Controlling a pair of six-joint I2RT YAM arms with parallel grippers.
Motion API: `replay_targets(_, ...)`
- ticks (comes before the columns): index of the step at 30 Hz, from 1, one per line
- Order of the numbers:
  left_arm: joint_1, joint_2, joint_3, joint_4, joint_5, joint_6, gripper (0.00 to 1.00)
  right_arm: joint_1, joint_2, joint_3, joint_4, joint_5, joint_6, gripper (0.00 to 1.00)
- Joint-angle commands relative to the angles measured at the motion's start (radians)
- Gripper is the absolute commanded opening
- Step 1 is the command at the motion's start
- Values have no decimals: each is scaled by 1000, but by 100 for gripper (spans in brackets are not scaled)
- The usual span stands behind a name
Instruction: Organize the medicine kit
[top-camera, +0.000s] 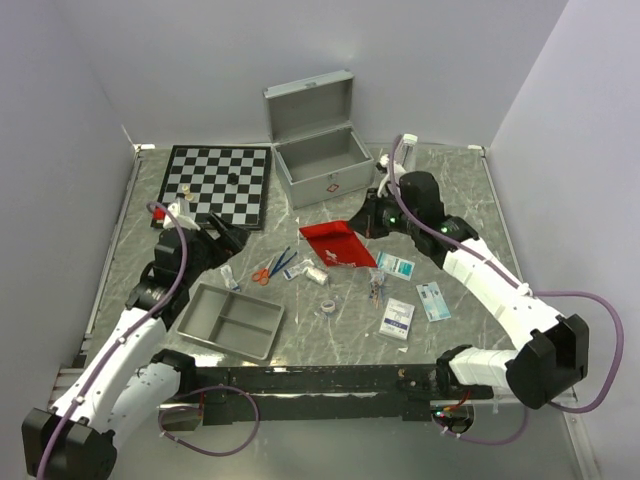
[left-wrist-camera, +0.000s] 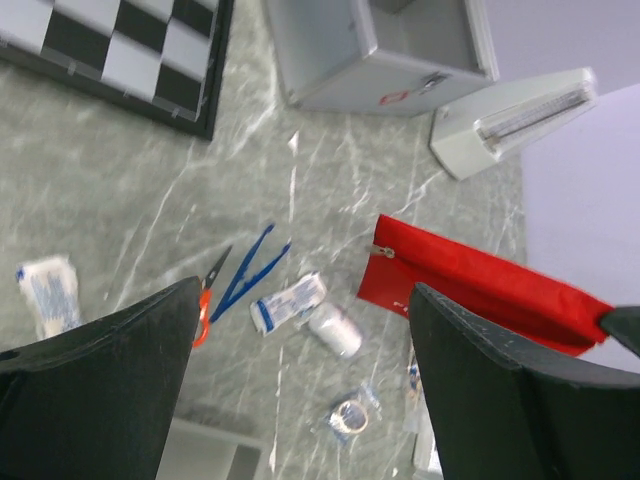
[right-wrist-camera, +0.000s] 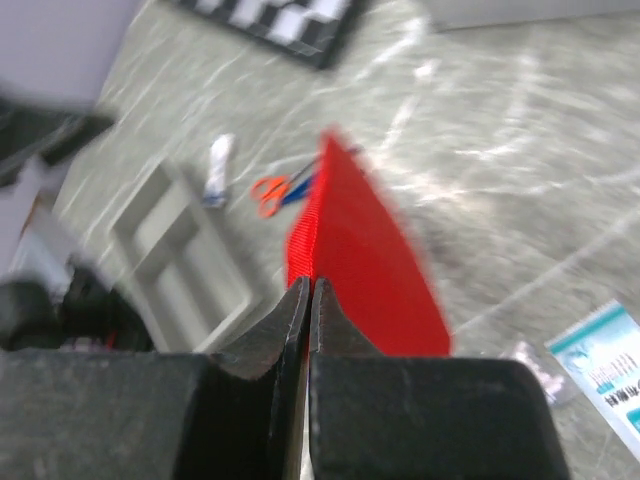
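The red pouch's loose end (top-camera: 311, 238) points from my right gripper toward the open fingers of my left gripper. I should keep moving those fingers in until they are on both sides of that loose end.
The silver medicine kit (top-camera: 322, 160) stands open at the back of the table, lid up; its front corner shows in the left wrist view (left-wrist-camera: 380, 60). My right gripper (top-camera: 372, 222) is shut on the edge of the flat red pouch (top-camera: 338, 243), which it holds lifted and tilted just in front of the kit. The pouch shows in the middle of the right wrist view (right-wrist-camera: 365, 265) and shows in the left wrist view (left-wrist-camera: 470, 280). My left gripper (top-camera: 222, 240) is open and empty above the table's left side, next to the scissors.
A chessboard (top-camera: 218, 182) lies at the back left. A grey two-compartment tray (top-camera: 230, 320) sits front left. Orange scissors (top-camera: 262, 273), blue tweezers (top-camera: 281, 264), bandage rolls (top-camera: 315, 272), a tape ring (top-camera: 327, 307) and several flat packets (top-camera: 398, 318) lie in the middle.
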Motion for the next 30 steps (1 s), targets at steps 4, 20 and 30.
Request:
replay_targets(4, -3, 46, 167, 54, 115, 188, 92, 67, 23, 229, -256, -224, -178, 0)
replay_targets(20, -21, -30, 43, 494, 828, 297, 87, 69, -34, 348, -464, -547, -266, 0)
replay_targets(30, -188, 84, 184, 272, 855, 521, 67, 90, -65, 309, -445, -579, -252, 0)
